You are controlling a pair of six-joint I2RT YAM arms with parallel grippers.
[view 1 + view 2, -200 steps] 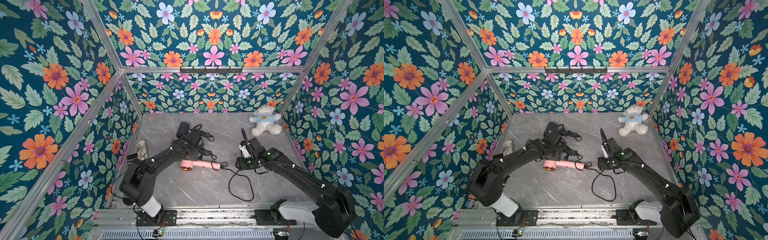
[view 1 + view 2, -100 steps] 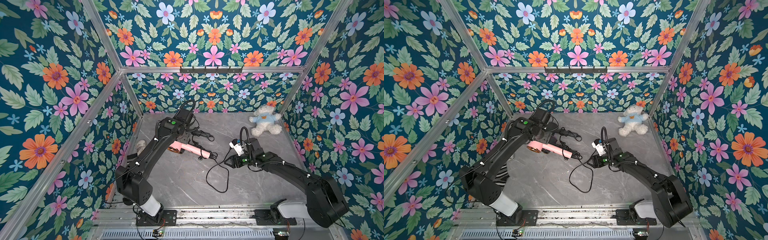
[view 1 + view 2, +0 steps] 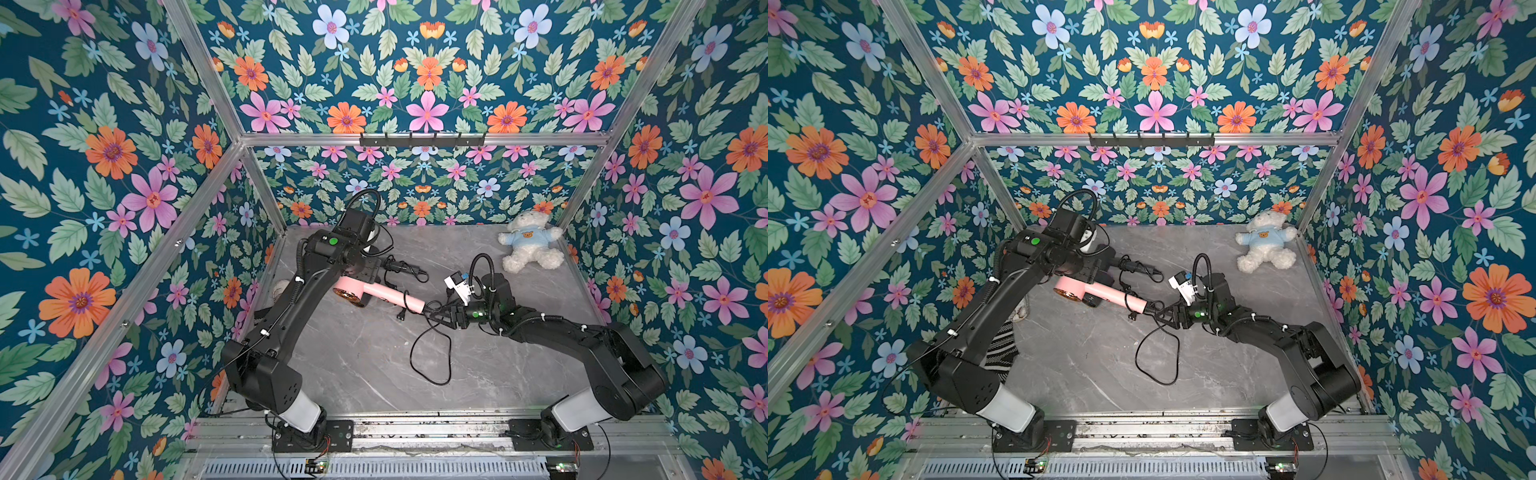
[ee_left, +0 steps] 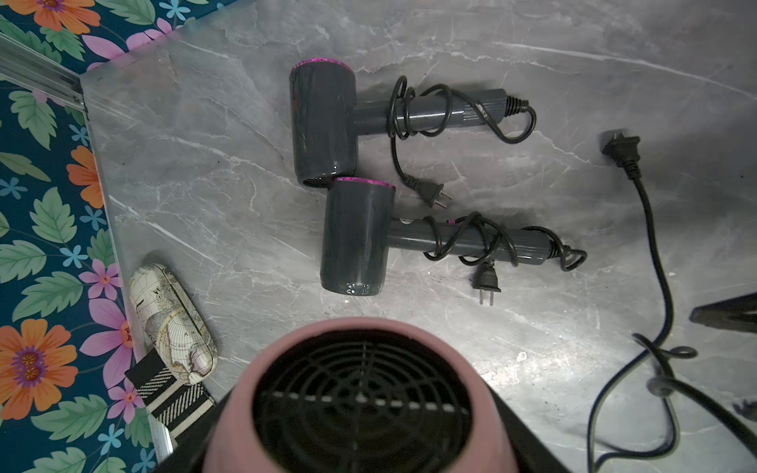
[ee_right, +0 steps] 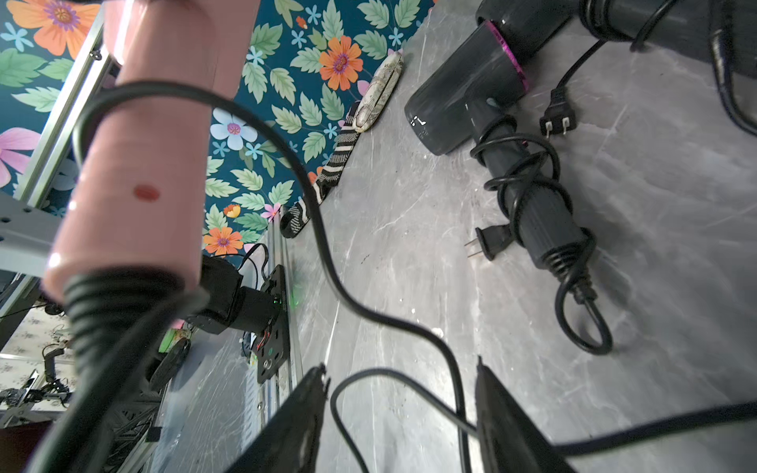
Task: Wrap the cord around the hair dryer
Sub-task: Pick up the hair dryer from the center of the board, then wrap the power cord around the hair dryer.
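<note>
My right gripper should close on the cord (image 5: 458,398) and tug it straight before wrapping, since the cord's turn sits slack (image 3: 406,301) around the pink hair dryer's handle.
My left gripper (image 3: 357,279) is shut on the head of the pink hair dryer (image 3: 388,297), which it holds above the table, the grille (image 4: 360,401) facing the left wrist camera. The handle (image 5: 143,164) points toward my right gripper (image 3: 434,316). The black cord (image 3: 432,357) leaves the handle's end, makes one turn around the handle (image 5: 102,102) and trails in a loop on the table. The right gripper (image 5: 401,368) is open, with two strands of cord (image 5: 327,254) running loose between its fingers. The plug (image 3: 401,316) lies on the table to the right of the dark grey hair dryers.
Two dark grey hair dryers (image 4: 323,127) (image 4: 356,237) with wrapped cords lie behind the pink one, near the back left. A map-print case (image 4: 172,323) and a striped cloth (image 4: 172,397) sit at the left wall. A white teddy bear (image 3: 528,247) is at the back right.
My left gripper has lifted the pink hair dryer off the table and carried it back and left. The right gripper moved left to the handle's end, and the cord loop shifted left.
</note>
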